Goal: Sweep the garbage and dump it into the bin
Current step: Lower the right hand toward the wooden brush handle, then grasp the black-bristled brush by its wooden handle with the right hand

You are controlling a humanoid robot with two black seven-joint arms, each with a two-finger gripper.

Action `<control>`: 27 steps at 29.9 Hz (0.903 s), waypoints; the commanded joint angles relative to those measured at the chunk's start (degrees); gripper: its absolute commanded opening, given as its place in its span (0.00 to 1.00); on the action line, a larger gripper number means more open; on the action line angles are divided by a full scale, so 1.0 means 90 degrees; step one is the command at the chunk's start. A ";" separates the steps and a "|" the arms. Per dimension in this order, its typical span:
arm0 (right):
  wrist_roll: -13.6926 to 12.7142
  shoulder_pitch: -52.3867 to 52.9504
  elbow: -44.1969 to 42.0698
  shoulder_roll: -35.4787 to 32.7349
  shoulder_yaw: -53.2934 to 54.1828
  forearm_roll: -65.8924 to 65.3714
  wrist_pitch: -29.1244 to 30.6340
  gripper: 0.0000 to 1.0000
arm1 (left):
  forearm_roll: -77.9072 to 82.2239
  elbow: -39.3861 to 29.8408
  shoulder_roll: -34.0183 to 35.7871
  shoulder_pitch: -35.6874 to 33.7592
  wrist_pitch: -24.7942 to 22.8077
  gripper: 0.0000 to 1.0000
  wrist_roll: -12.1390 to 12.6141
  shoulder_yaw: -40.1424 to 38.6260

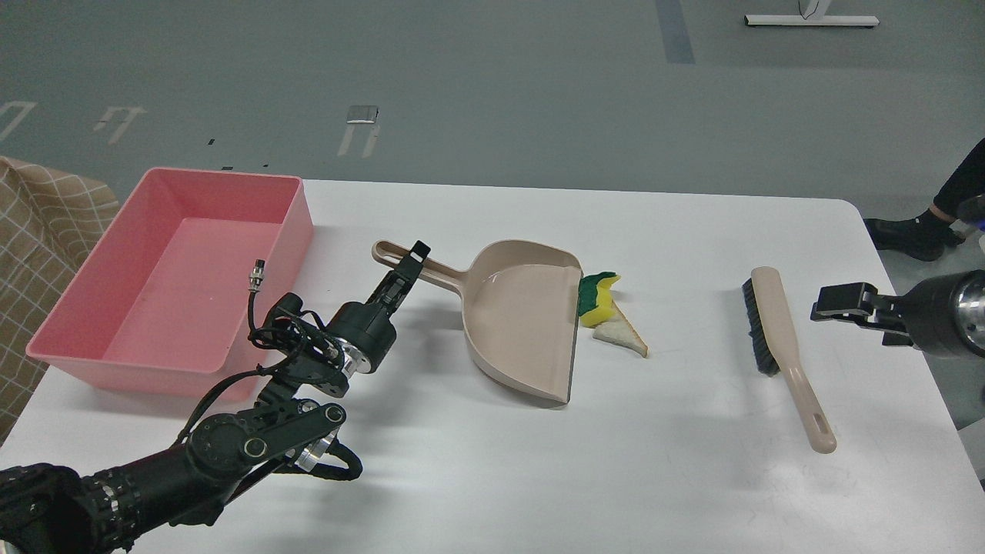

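Observation:
I expect the yellow sponge piece (598,300) and white slice to both go deep inside the dustpan when I sweep with the brush, because they lie right in front of the dustpan's open edge (573,340).
The yellow sponge piece with a green layer (596,298) and the white bread-like slice (625,337) lie on the white table, touching the open lip of the beige dustpan (523,323). The sponge rests partly on the slice. The pink bin (302,223) stands at the table's far left and looks empty. My left gripper (406,269) is shut on the dustpan's handle. My right gripper (835,315) is open and empty, just right of the beige hand brush (777,331), which lies on the table.
A tan checked cloth (46,231) hangs at the left edge beyond the bin. A person's dark shoe (912,231) shows on the floor past the table's right edge. The table front is bare white surface.

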 commanded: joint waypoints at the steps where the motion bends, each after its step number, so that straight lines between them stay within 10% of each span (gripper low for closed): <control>1: -0.0001 0.0000 0.0203 -0.0040 -0.0166 -0.0012 0.0001 0.94 | 0.0001 -0.0001 -0.0003 -0.0005 -0.0001 0.00 0.0000 -0.0001; 27: -0.0001 -0.0205 0.0173 0.0497 -0.0625 -0.0530 0.0001 0.77 | 0.0001 -0.0001 -0.0013 -0.0024 -0.0001 0.00 -0.0010 -0.0001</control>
